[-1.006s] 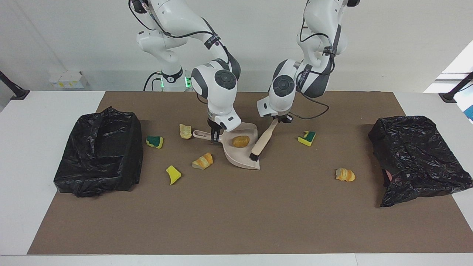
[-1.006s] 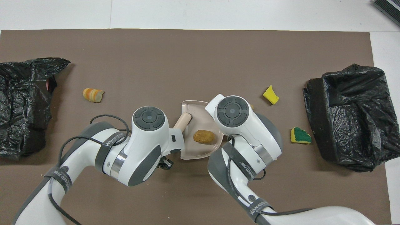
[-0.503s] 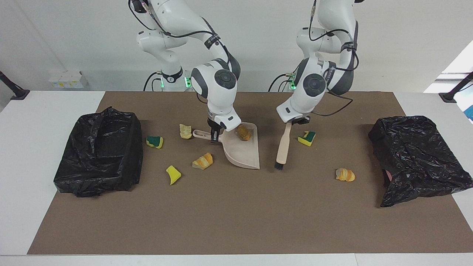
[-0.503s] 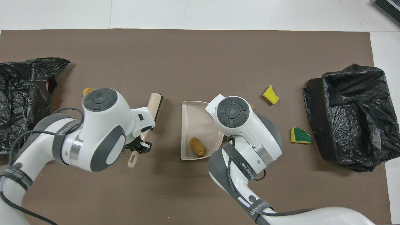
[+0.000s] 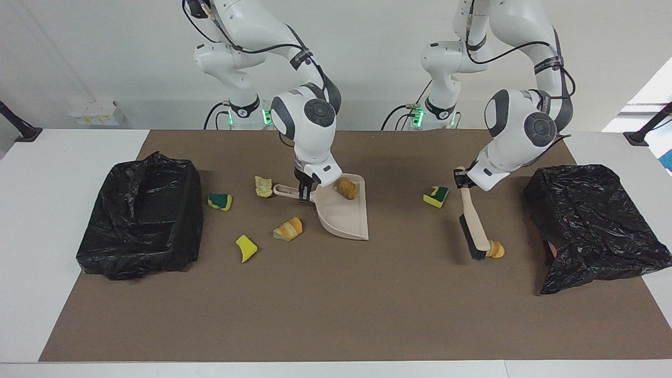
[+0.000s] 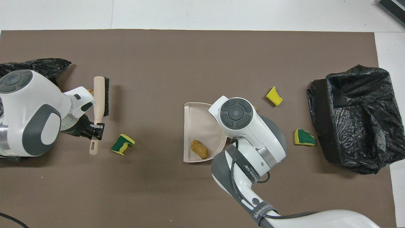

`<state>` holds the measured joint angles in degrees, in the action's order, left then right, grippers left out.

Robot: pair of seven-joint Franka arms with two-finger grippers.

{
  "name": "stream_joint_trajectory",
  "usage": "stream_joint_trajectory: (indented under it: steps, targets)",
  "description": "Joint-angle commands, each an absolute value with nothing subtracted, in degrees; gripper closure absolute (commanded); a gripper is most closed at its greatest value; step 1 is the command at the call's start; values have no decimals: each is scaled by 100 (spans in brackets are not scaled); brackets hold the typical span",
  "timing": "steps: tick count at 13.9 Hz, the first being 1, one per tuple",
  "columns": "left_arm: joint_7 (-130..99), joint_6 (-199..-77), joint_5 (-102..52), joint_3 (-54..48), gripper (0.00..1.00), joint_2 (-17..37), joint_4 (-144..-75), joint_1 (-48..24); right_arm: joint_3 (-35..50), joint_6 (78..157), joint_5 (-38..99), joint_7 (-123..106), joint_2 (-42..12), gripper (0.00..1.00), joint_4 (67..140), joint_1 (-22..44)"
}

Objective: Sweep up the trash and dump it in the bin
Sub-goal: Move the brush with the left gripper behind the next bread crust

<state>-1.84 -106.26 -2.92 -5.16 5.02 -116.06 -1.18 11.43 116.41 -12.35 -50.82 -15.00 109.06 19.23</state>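
The orange chunk (image 5: pixel 497 250) is behind the brush's head, away from the dustpan, so my left gripper should first move the brush past the chunk and then sweep back.
My right gripper (image 5: pixel 304 193) is shut on the handle of the beige dustpan (image 5: pixel 344 215), which holds a brown bread chunk (image 5: pixel 347 188) by its side edge (image 6: pixel 199 149). My left gripper (image 5: pixel 462 177) is shut on the beige brush (image 5: pixel 472 226), whose bristle head sits right beside an orange chunk (image 5: pixel 496 250). More trash lies on the mat: a green-yellow sponge (image 5: pixel 436 196) near the brush, an orange bread piece (image 5: pixel 288 229), a yellow scrap (image 5: pixel 245 248), a pale chunk (image 5: pixel 263 186) and another sponge (image 5: pixel 220 201). In the overhead view the right arm hides its own gripper.
A black-bagged bin (image 5: pixel 142 215) stands at the right arm's end of the brown mat, its mouth open upward (image 6: pixel 357 107). A second black bag (image 5: pixel 593 220) lies at the left arm's end, close to the brush head.
The left arm has carried the brush away from the dustpan toward its own end of the table, down beside the orange chunk. The bread chunk has slid to the dustpan's side edge. The right gripper has stayed put.
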Motion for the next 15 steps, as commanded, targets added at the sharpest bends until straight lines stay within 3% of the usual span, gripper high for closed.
stream_joint_trajectory:
  steps: [1,7,15]
  targets:
    - [-80,-10460,-88,-589,100,457,-11558,506,1169,11725,-1230,-5054,-1327,100,11136,1863]
    - [290,-10152,-18,-589,100,475,-11900,774,1169,11751,-1222,-5054,-1275,100,11232,1846]
    - [-587,-10150,-280,-624,100,19,-12681,-341,1169,11742,-1222,-5054,-1274,100,11250,1828]
